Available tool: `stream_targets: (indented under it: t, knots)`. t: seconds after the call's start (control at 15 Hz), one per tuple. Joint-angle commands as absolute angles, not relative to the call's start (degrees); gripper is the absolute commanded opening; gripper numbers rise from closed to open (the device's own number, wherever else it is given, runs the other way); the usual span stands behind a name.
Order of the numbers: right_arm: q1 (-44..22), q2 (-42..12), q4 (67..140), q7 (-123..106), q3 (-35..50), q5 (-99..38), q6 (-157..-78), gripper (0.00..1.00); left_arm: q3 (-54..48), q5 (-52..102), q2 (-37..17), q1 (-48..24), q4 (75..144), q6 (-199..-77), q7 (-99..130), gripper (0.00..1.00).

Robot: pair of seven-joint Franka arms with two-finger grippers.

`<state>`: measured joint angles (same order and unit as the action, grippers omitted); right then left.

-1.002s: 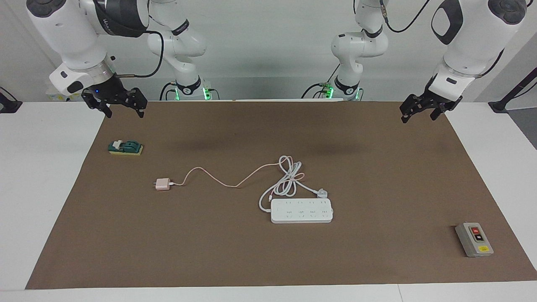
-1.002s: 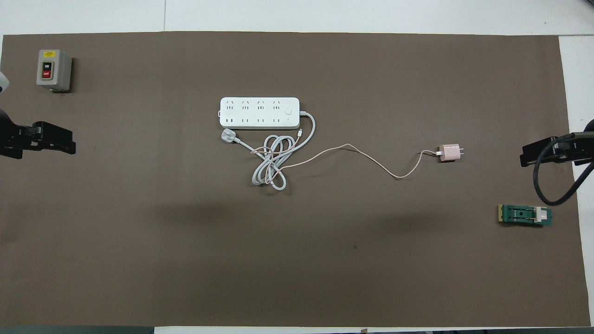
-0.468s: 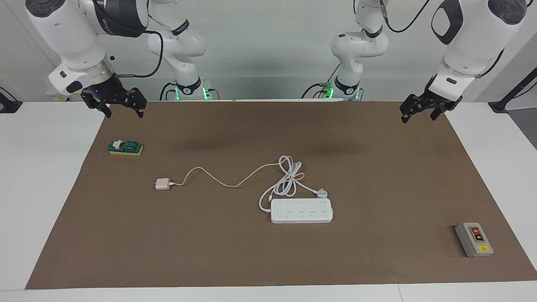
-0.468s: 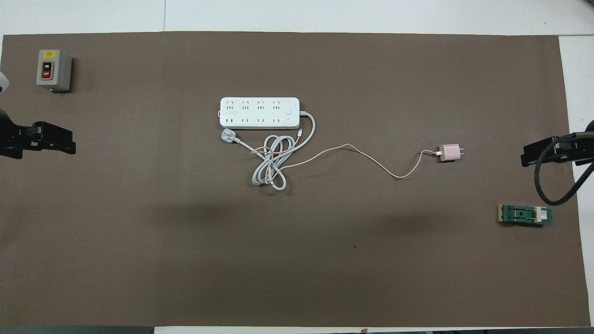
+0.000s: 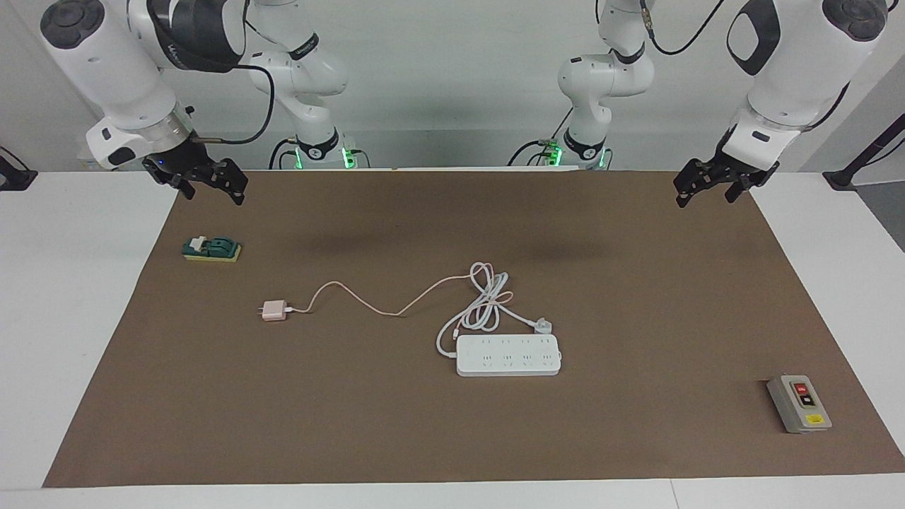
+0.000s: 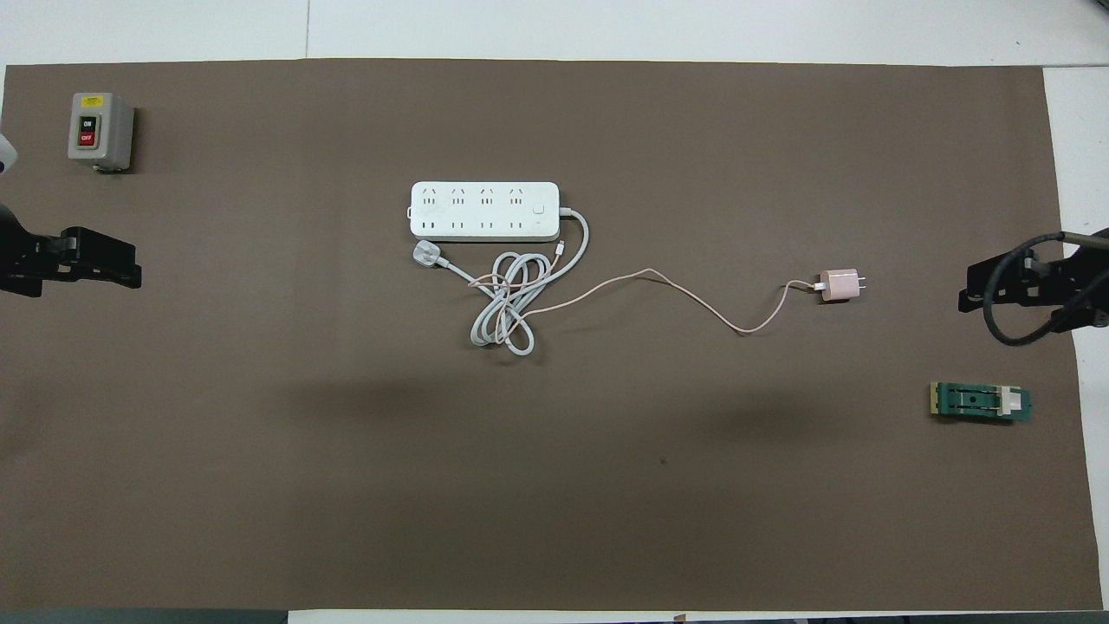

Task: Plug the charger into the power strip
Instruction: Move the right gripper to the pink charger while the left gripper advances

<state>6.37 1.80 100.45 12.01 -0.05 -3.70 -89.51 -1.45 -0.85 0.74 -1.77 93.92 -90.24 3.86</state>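
I expect the pink cable [image 6: 650, 271] to gather into loops over the coiled white cord when I carry the charger to the power strip, because the cable lies in slack bends [image 6: 741, 331].
The charger [image 5: 273, 310] [image 6: 839, 285], a small pale pink cube, lies on the brown mat toward the right arm's end. Its thin pink cable [image 5: 368, 304] runs to the coiled white cord beside the power strip [image 5: 508, 355] [image 6: 483, 210]. The strip is a white bar with two rows of outlets, lying mid-table with nothing plugged into it. My right gripper [image 5: 214, 196] [image 6: 975, 290] hangs open and empty over the mat's edge at its own end. My left gripper [image 5: 705, 198] [image 6: 130, 264] waits open and empty over the mat's edge at the left arm's end.
A grey switch box [image 5: 799, 403] [image 6: 100, 130] with red and black buttons sits at the left arm's end, farther from the robots than the strip. A green and yellow part [image 5: 212, 249] [image 6: 981, 402] lies nearer the robots than the right gripper. The cord's white plug [image 5: 542, 325] rests beside the strip.
The right gripper has turned and shifted slightly toward the middle of the table. The left arm, charger and strip have not moved.
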Motion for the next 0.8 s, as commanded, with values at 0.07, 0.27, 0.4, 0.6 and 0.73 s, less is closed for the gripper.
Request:
stream_targets:
  t: [0.07,0.27,0.4,0.6,0.73]
  knots:
    - [9.1,-2.5,104.0,29.8,0.4,-10.4,-95.1,1.00,-1.6,-0.6,1.5,-1.4,94.1,-89.4,3.8,1.00]
    - [12.7,-6.5,105.6,37.6,0.4,-19.2,-98.8,1.00,-1.6,-0.6,1.5,-1.4,94.1,-89.4,3.8,1.00]
    - [14.5,-8.5,106.2,42.1,0.4,-24.8,-100.8,1.00,-1.6,-0.6,1.5,-1.4,94.1,-89.4,3.8,1.00]
    - [14.9,-10.0,108.5,48.3,0.4,-29.9,-104.1,1.00,-1.6,-0.6,1.5,-1.4,94.1,-89.4,3.8,1.00]
    - [15.8,-14.2,108.0,48.5,0.3,-31.6,-104.7,1.00,-1.6,-0.6,1.5,-1.4,94.1,-89.4,3.8,1.00]
